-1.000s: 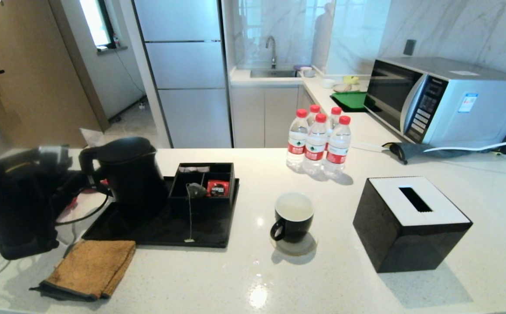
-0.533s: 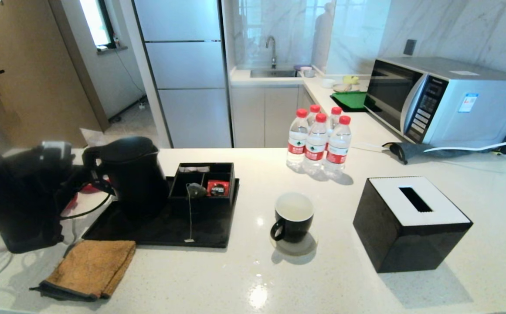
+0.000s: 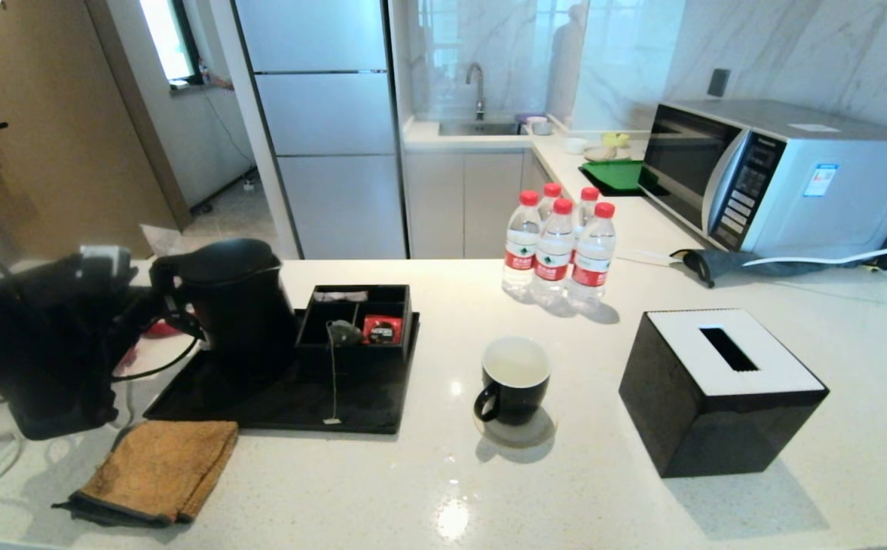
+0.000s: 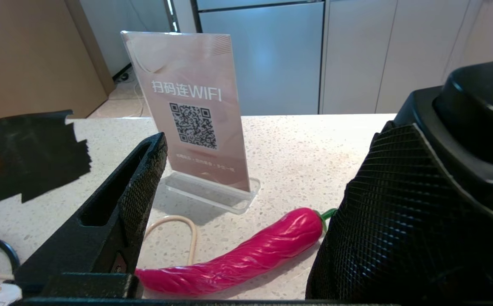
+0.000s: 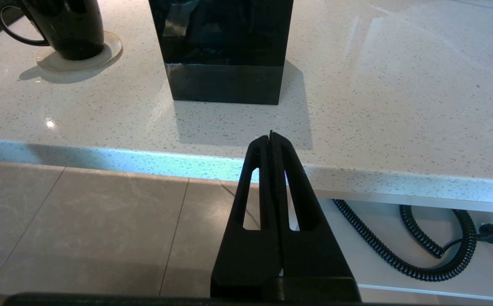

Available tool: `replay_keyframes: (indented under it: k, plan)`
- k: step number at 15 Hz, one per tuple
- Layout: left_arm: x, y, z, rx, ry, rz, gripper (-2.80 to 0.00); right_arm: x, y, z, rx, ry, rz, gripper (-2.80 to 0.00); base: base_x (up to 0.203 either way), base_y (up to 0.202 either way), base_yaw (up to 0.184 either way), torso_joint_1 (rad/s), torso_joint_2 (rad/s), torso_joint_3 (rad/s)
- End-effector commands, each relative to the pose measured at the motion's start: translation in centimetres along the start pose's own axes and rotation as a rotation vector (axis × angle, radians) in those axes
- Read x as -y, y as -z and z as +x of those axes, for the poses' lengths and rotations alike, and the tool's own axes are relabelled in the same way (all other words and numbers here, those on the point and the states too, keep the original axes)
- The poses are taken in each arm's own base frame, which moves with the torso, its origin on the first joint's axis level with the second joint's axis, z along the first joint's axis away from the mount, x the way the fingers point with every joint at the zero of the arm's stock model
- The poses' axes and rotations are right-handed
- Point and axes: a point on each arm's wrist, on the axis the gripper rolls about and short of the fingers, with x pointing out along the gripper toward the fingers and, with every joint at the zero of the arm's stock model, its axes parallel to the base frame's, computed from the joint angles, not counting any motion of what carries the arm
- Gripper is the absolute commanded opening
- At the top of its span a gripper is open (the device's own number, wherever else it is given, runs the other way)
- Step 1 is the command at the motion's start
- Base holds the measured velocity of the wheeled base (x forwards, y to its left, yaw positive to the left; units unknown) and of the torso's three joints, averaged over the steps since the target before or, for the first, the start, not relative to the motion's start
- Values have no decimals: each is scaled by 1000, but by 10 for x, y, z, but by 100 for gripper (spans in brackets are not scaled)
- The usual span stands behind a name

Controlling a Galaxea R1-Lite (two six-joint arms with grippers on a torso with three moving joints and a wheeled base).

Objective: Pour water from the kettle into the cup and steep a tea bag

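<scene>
I expect the lid (image 3: pixel 227 256) to stay shut when I tip the kettle to pour, because it sits closed at the kettle's rim behind the jutting spout (image 3: pixel 276 266).
The matte black kettle (image 3: pixel 229 305) stands upright at the back left of a black tray (image 3: pixel 351 397). My left gripper (image 3: pixel 151 309) is at its handle side, open; in the left wrist view the left gripper (image 4: pixel 278 142) has the kettle (image 4: pixel 480 114)'s handle between its fingers. The black cup (image 3: pixel 514 380) sits on a coaster right of the tray, empty, with a pale inside (image 3: pixel 516 361). The tea bag (image 3: pixel 344 333) rests in a black organiser, its string hanging down to a tag (image 3: pixel 331 420). My right gripper (image 5: pixel 271 137) is shut, parked above and in front of the counter edge.
A black tissue box (image 3: pixel 718 389) stands right of the cup. Several red-capped bottles (image 3: pixel 558 244) are behind it, with a microwave (image 3: pixel 779 176) at the back right. A brown cloth (image 3: pixel 157 470) lies before the tray. A red chilli (image 4: pixel 238 259) and a WiFi sign (image 4: pixel 191 110) sit left of the kettle.
The kettle has shifted slightly to the right and stands more upright. My left arm has moved a little right and upward beside it. The cup and tea bag have not moved.
</scene>
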Motion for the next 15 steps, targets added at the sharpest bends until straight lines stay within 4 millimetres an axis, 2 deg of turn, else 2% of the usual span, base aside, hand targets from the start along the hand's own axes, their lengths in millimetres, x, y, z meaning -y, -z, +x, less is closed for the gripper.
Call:
replay_keyframes:
  k: [1,6,7,15]
  plan:
    - [-1,-2,2,16,-1,2,0,0,0,0,-2,-1,0,-280,0,0,0,0,0,0]
    - [0,-2,3,18,1,2,0,0,0,0,-2,-1,0,-280,0,0,0,0,0,0]
    - [0,-2,3,18,1,2,-280,0,0,0,-2,-1,0,-280,0,0,0,0,0,0]
    - [5,1,4,13,13,-1,-280,0,0,0,-2,-1,0,-280,0,0,0,0,0,0]
